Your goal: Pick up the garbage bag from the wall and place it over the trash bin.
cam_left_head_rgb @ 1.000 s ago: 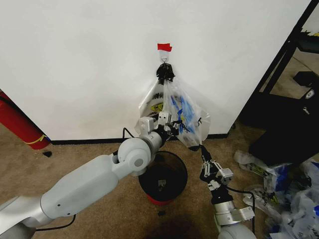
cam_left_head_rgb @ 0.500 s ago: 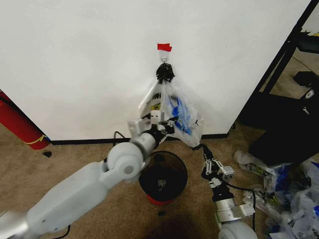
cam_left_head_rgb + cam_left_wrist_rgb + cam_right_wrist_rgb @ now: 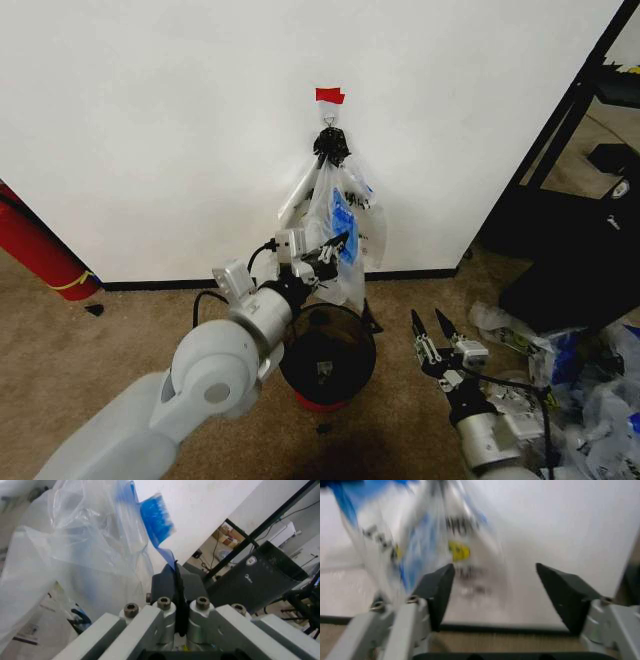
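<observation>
The clear bag (image 3: 374, 236) behind is hanging as a separate layer, so the garbage bag (image 3: 343, 222) will come off the hook alone when I pull it down.
The garbage bag (image 3: 343, 215), thin clear plastic with blue patches, hangs from a small hook (image 3: 329, 131) under a red tape strip (image 3: 330, 95) on the white wall (image 3: 150, 130). My left gripper (image 3: 334, 246) is shut on the bag's lower front film, just above the trash bin (image 3: 345, 365), a dark round bin with a red base. In the left wrist view the left gripper (image 3: 178, 581) pinches blue-edged film of the bag (image 3: 90, 547). My right gripper (image 3: 432, 322) stands open, low and right of the bin, clear of the bag. In the right wrist view its pads (image 3: 438, 588) are spread, with the bag (image 3: 420, 536) ahead.
A second clear bag (image 3: 297, 198) hangs behind on the same hook. A long red cylinder (image 3: 35, 250) leans at the left. A black shelf frame (image 3: 570, 120) and a dark box (image 3: 575, 265) stand at the right, with loose plastic bags (image 3: 560, 375) heaped on the carpet.
The right gripper has let go of the bag's lower corner, opened and dropped back to the right. The bag has swung back toward the wall. The left arm has pulled left, still holding it.
</observation>
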